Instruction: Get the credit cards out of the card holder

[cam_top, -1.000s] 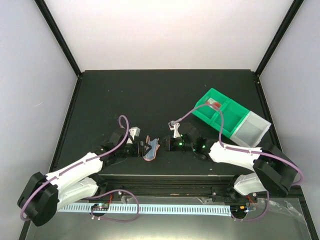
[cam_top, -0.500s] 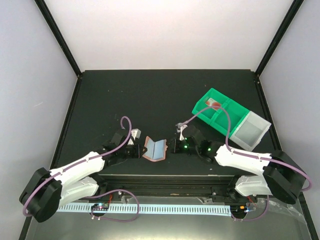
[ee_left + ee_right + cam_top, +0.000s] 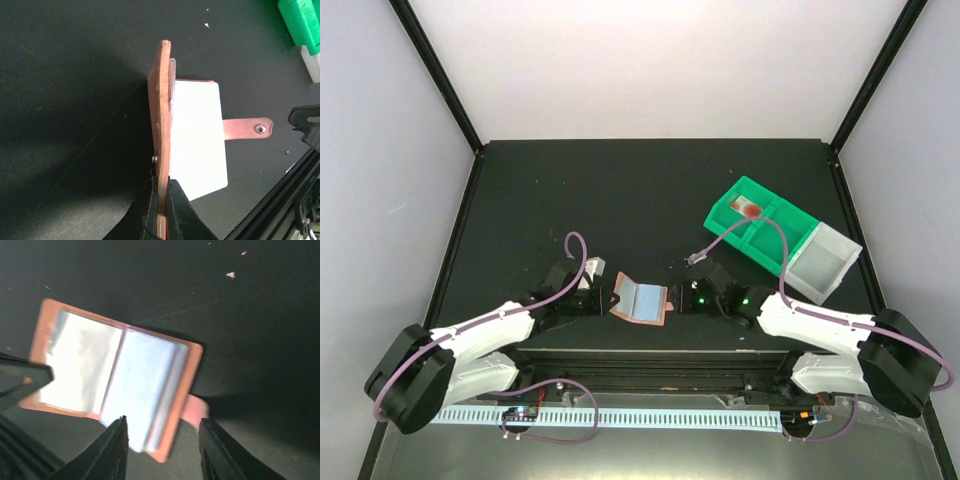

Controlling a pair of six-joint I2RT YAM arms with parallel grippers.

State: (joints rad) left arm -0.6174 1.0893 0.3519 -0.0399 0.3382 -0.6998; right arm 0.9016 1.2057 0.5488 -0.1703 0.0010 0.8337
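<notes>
The stacked clear sleeves [image 3: 138, 377] rest over the cards below. My right gripper should first push the top sleeve's free edge [image 3: 161, 396] with one finger, staying open, and turn it toward my left gripper.
The salmon-pink card holder [image 3: 660, 305] lies spread open on the black table between the two arms. Pale grey-blue plastic sleeves [image 3: 642, 298] sit inside it. My left gripper [image 3: 604, 298] is shut on the holder's left flap; in the left wrist view that flap [image 3: 161, 115] stands on edge between the fingers [image 3: 149, 205], with a pale sleeve [image 3: 197, 135] and the snap tab [image 3: 247, 128] to its right. My right gripper [image 3: 162, 421] is open just above the holder's right edge [image 3: 192, 370], holding nothing, over the stacked sleeves [image 3: 145, 385].
A green compartment bin [image 3: 750, 225] with a clear box [image 3: 820, 262] at its end stands at the right rear, a small reddish item [image 3: 748, 208] inside it. The table's near rail [image 3: 650, 360] runs close in front of both grippers.
The holder went from folded and held up to lying spread open. My left gripper shut on its left flap. My right gripper let go, opened and drew back to the right.
</notes>
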